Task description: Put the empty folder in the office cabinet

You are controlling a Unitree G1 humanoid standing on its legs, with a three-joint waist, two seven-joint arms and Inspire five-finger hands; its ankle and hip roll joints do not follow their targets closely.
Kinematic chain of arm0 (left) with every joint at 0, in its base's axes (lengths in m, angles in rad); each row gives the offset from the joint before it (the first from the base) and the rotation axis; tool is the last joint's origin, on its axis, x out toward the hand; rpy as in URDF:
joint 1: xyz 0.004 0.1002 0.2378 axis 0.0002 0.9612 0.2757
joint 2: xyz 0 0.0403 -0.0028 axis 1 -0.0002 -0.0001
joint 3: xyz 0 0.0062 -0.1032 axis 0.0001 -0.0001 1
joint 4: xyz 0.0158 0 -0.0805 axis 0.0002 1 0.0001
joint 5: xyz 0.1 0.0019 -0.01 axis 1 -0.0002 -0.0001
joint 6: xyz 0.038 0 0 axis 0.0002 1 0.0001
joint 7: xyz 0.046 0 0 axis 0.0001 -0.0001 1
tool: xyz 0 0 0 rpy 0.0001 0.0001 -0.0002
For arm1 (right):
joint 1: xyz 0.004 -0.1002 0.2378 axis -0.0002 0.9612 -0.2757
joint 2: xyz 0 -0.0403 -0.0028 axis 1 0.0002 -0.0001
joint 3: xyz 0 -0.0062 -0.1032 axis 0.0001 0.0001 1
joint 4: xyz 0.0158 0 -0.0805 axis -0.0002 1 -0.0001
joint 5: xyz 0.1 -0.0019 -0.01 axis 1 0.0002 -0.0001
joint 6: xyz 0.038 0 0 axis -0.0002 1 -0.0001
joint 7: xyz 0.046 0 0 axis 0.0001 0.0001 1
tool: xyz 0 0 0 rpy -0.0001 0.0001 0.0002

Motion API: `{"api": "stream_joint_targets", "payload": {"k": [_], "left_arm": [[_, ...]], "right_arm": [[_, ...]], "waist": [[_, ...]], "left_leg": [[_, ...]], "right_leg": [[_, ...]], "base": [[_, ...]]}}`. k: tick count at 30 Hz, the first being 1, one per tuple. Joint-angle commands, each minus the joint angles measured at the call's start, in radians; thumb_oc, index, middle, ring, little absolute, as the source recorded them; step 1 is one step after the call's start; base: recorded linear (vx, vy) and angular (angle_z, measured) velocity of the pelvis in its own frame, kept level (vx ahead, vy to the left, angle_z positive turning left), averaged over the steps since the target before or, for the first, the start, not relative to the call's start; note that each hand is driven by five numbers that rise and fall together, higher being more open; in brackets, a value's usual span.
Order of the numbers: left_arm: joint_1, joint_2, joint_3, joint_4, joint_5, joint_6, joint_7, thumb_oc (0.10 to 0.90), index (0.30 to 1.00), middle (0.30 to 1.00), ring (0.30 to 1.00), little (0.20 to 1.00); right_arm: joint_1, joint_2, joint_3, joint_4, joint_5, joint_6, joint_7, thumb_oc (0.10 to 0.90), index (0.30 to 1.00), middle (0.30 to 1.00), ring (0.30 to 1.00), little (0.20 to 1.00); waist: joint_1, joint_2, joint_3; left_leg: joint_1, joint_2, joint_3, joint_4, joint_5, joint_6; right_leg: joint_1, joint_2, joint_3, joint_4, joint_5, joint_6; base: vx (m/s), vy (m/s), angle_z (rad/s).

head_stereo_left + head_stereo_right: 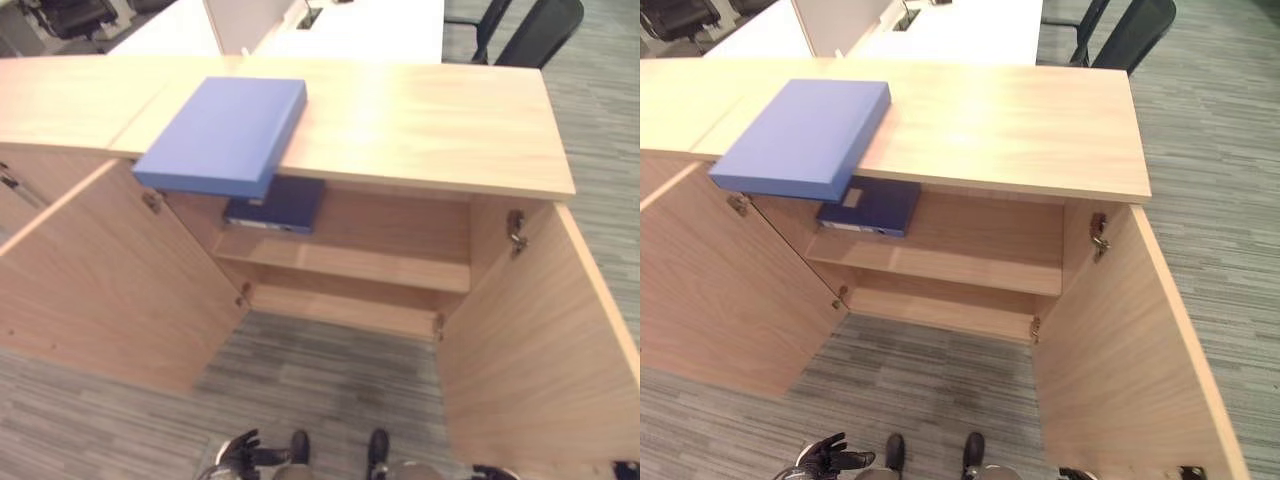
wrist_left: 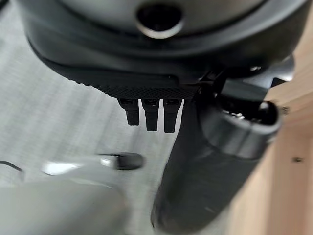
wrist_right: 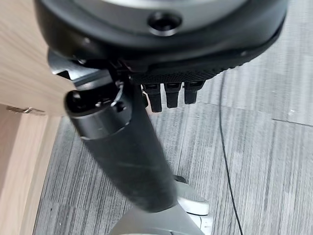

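I expect the light blue folder (image 1: 226, 130) to stay stiff and closed as I carry it by its edge, since its boxy overhanging side (image 1: 198, 184) runs straight and unsagging.
A light blue folder (image 1: 225, 135) lies flat on the wooden top (image 1: 420, 125) of the office cabinet, its near corner overhanging the front edge. Below it, a darker blue folder (image 1: 277, 205) lies on the upper shelf (image 1: 370, 265) at the left. Both cabinet doors stand open. My left hand (image 1: 240, 452) hangs low by the floor in front of the cabinet, fingers relaxed and holding nothing; in the left wrist view the left hand (image 2: 210, 166) has carpet past it. My right hand (image 3: 127, 152) also hangs low and open, beside the right door.
The left door (image 1: 110, 280) and right door (image 1: 545, 340) swing out toward me and bound the carpeted space in front of the shelves. A lower shelf (image 1: 340, 310) is bare. A white desk (image 1: 340, 30) and black chairs (image 1: 535, 30) stand behind the cabinet.
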Motion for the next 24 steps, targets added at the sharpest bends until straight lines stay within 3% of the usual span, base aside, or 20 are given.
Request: {"api": "stream_joint_targets", "payload": {"k": [1, 3, 14, 15, 21, 23, 24], "left_arm": [[0.033, 0.049, 0.048, -0.061, -0.108, -0.038, 0.001, 0.8, 0.9, 0.9, 0.9, 0.9], [0.046, 0.06, 0.066, -0.141, -0.136, -0.049, 0.009, 0.8, 0.9, 0.9, 0.9, 0.9], [0.14, 0.131, 0.156, -0.504, -0.126, -0.069, 0.061, 0.8, 0.9, 0.9, 0.9, 0.9], [0.161, 0.15, 0.187, -0.598, -0.088, -0.066, 0.077, 0.8, 0.9, 0.9, 0.9, 0.9], [0.19, 0.181, 0.266, -0.79, 0.027, -0.072, 0.146, 0.8, 0.9, 0.9, 0.9, 0.9], [0.194, 0.187, 0.301, -0.869, 0.107, -0.076, 0.207, 0.8, 0.9, 0.9, 0.9, 0.9], [0.19, 0.198, 0.345, -0.965, 0.235, -0.082, 0.309, 0.8, 0.9, 0.9, 0.9, 0.9]], "right_arm": [[-0.012, 0.001, -0.013, 0.04, -0.003, 0.001, 0.012, 0.8, 0.9, 0.9, 0.9, 0.9], [-0.006, 0.004, -0.035, 0.033, 0.0, 0.004, 0.014, 0.8, 0.9, 0.9, 0.9, 0.9], [-0.027, 0.011, -0.059, -0.006, -0.017, 0.013, 0.017, 0.8, 0.9, 0.9, 0.9, 0.9], [-0.028, 0.013, -0.063, -0.012, -0.025, 0.019, 0.022, 0.8, 0.9, 0.9, 0.9, 0.9], [-0.009, 0.036, -0.068, -0.025, -0.038, 0.022, 0.025, 0.8, 0.9, 0.9, 0.9, 0.9], [0.004, 0.054, -0.066, -0.027, -0.041, 0.022, 0.025, 0.8, 0.9, 0.9, 0.9, 0.9], [0.014, 0.08, -0.061, -0.026, -0.041, 0.013, 0.015, 0.8, 0.9, 0.9, 0.9, 0.9]], "waist": [[0.015, -0.036, -0.044], [0.017, -0.029, -0.054], [0.05, -0.021, -0.07], [0.061, -0.028, -0.07], [0.077, -0.047, -0.068], [0.083, -0.057, -0.068], [0.091, -0.069, -0.067]], "left_leg": [[-0.021, -0.079, -0.005, -0.006, -0.073, 0.045], [-0.011, -0.112, 0.002, -0.006, -0.096, 0.064], [0.001, -0.178, 0.023, -0.006, -0.135, 0.113], [-0.001, -0.189, 0.024, -0.006, -0.14, 0.122], [0.002, -0.204, 0.015, -0.006, -0.148, 0.131], [0.005, -0.205, 0.014, -0.006, -0.152, 0.131], [0.01, -0.204, 0.013, -0.006, -0.156, 0.129]], "right_leg": [[0.051, -0.141, 0.037, 0.028, -0.052, 0.132], [0.063, -0.178, 0.035, 0.022, -0.04, 0.154], [0.058, -0.243, 0.018, -0.01, 0.036, 0.206], [0.053, -0.252, 0.012, -0.013, 0.057, 0.217], [0.053, -0.269, -0.009, -0.001, 0.066, 0.225], [0.057, -0.272, -0.02, -0.005, 0.069, 0.228], [0.064, -0.274, -0.031, -0.01, 0.07, 0.231]], "base": [[0.1, 0.225, -0.08], [0.08, 0.241, 0.06], [0.03, 0.191, -0.02], [0.0, 0.124, -0.06], [0.0, 0.072, -0.03], [0.02, -0.006, 0.0], [0.03, -0.022, 0.03]]}}
